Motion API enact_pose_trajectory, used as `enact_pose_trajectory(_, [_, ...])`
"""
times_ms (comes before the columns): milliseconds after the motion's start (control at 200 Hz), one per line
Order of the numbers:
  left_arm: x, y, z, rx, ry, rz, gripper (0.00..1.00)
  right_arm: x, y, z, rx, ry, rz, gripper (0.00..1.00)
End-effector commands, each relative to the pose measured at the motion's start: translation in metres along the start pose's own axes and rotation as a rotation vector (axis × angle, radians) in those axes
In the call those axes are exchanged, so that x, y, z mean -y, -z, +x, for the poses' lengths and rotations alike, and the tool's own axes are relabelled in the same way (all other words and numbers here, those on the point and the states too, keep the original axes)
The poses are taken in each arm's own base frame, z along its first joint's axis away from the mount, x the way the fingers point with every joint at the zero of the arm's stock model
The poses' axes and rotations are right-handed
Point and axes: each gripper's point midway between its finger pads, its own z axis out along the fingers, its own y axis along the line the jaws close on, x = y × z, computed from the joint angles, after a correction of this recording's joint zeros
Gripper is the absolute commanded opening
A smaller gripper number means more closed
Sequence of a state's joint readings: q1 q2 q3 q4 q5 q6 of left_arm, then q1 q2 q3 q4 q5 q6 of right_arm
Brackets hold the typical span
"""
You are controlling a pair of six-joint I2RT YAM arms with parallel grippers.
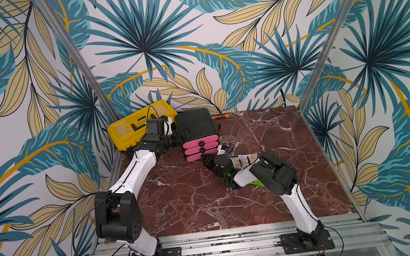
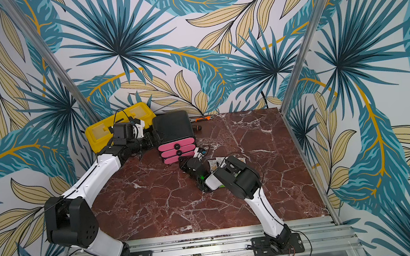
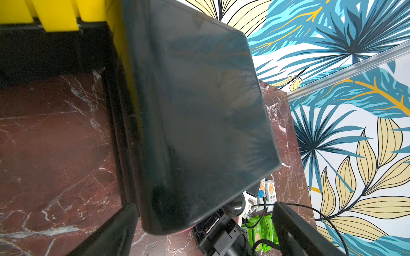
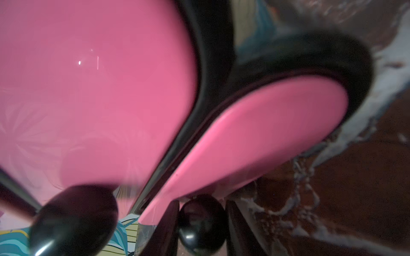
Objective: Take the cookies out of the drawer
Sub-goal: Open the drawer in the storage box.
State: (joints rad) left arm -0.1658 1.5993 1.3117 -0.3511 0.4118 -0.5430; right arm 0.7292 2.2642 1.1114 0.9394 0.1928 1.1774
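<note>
The fingers of my right gripper are on both sides of the bottom drawer's black knob (image 4: pixel 202 224) with clear marble in front (image 1: pixel 194 178), so I should keep pulling until the cookies in the drawer show.
The drawer cabinet (image 1: pixel 195 124) is black, with three pink drawer fronts, all pushed in. My right gripper (image 4: pixel 202 207) has a finger (image 4: pixel 164 230) on each side of the black knob (image 4: pixel 202 226) of the bottom drawer (image 4: pixel 255 137), both touching it. In both top views it sits low at the cabinet's front (image 1: pixel 206 158) (image 2: pixel 183 162). White cookies (image 1: pixel 241 160) (image 2: pixel 215 163) and green cookies (image 3: pixel 259 232) lie on the table by the right arm. My left gripper (image 3: pixel 205 207) stands open around the cabinet's near corner (image 1: pixel 180 136).
A yellow toolbox (image 1: pixel 140 125) stands behind the left arm, against the cabinet. An orange-handled tool (image 1: pixel 221 116) and a small dark object (image 1: pixel 218 125) lie by the back wall. Metal posts mark the marble table's (image 1: pixel 194 200) left and right sides.
</note>
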Motion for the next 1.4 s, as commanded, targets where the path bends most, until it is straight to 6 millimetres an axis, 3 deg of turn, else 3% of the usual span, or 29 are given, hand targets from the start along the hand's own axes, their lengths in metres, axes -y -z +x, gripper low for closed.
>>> enact_pose_trajectory(0, [0.012, 0.01, -0.005, 0.036, -0.034, 0.026, 1.0, 0.061, 0.02, 0.015, -0.051, 0.041, 0.201, 0.28])
enact_pose_trajectory(230, [0.012, 0.007, 0.001, 0.038, -0.092, -0.021, 1.0, 0.057, 0.046, 0.023, -0.081, 0.031, 0.194, 0.25])
enact_pose_trajectory(536, [0.025, 0.016, 0.004, 0.07, -0.178, -0.065, 1.0, 0.07, 0.084, 0.039, -0.124, 0.064, 0.245, 0.22])
enact_pose_trajectory(561, [0.025, 0.018, 0.005, 0.071, -0.177, -0.069, 1.0, 0.066, 0.089, 0.053, -0.152, 0.078, 0.235, 0.22])
enact_pose_trajectory(736, [0.037, 0.037, 0.007, 0.101, -0.119, -0.048, 1.0, 0.069, 0.1, 0.071, -0.205, 0.078, 0.225, 0.22])
enact_pose_trajectory(881, [0.043, 0.05, 0.025, 0.103, -0.088, -0.014, 1.0, 0.071, 0.111, 0.076, -0.215, 0.1, 0.238, 0.22])
enact_pose_trajectory(1397, [0.006, 0.077, 0.087, 0.072, 0.002, -0.132, 1.0, 0.08, 0.131, 0.09, -0.258, 0.19, 0.288, 0.21])
